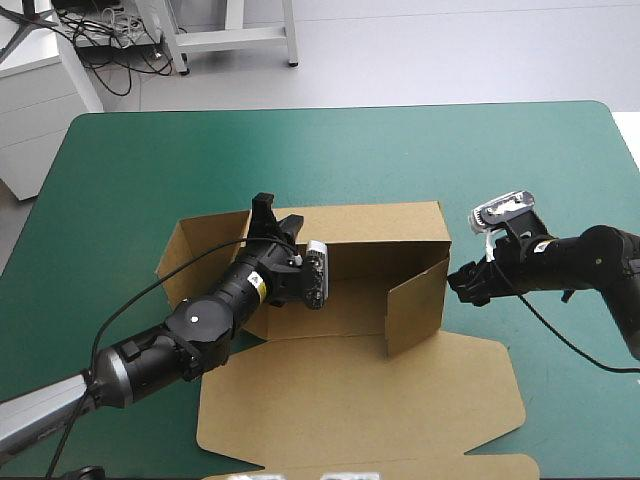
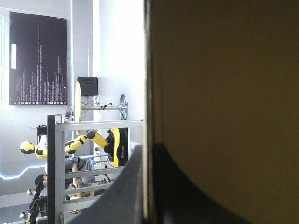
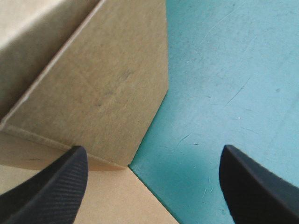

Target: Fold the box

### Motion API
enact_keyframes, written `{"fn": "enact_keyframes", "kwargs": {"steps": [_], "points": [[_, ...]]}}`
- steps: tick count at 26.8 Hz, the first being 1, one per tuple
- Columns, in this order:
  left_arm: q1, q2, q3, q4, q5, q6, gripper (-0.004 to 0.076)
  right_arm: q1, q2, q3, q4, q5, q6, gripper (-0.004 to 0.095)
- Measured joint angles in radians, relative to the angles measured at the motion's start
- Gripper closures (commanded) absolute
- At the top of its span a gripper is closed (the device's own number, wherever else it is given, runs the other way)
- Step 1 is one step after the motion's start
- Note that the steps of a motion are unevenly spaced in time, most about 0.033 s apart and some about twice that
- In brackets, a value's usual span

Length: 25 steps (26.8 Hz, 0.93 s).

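The lid [image 1: 360, 395] meets the brown box along a crease [image 1: 330, 336]. I expect the lid to follow along and hang down from the crease when I lift the box and carry it.
The brown box [image 1: 370, 225] lies mid-table with its far wall and right side wall [image 1: 415, 305] raised. Its lid [image 1: 360, 400] is flat toward the near edge, and a left flap [image 1: 185, 255] leans outward. My left gripper [image 1: 265, 212] sits at the left end of the far wall. In the left wrist view the board [image 2: 224, 93] stands edge-on between the black fingers [image 2: 126, 186], so that gripper [image 2: 148, 154] is shut on it. My right gripper [image 1: 462, 285] hovers just right of the side wall. It is open [image 3: 154, 154], facing the wall's outer face [image 3: 107, 88].
Teal-green cover [image 1: 300, 150] stretches beyond the box's far wall and to its right [image 3: 224, 70]. The lid's front flap [image 1: 380, 468] reaches the table's near edge. The table's right edge [image 1: 625, 130] lies past the right arm.
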State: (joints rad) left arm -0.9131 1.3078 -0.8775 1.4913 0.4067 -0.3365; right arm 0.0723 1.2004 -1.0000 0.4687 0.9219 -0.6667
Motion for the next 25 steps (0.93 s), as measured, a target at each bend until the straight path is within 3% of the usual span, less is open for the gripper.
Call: {"fn": "enact_keyframes", "kwargs": {"steps": [17, 25], "points": [[0.0, 0.004, 0.001, 0.001, 0.015, 0.013, 0.0733, -0.001, 0.0, 0.005, 0.13, 0.189, -0.099, 0.0216], [0.0, 0.021, 0.001, 0.004, 0.052, 0.013, 0.0733, -0.001, 0.0, 0.005, 0.218, 0.169, -0.161, 0.0215]]}}
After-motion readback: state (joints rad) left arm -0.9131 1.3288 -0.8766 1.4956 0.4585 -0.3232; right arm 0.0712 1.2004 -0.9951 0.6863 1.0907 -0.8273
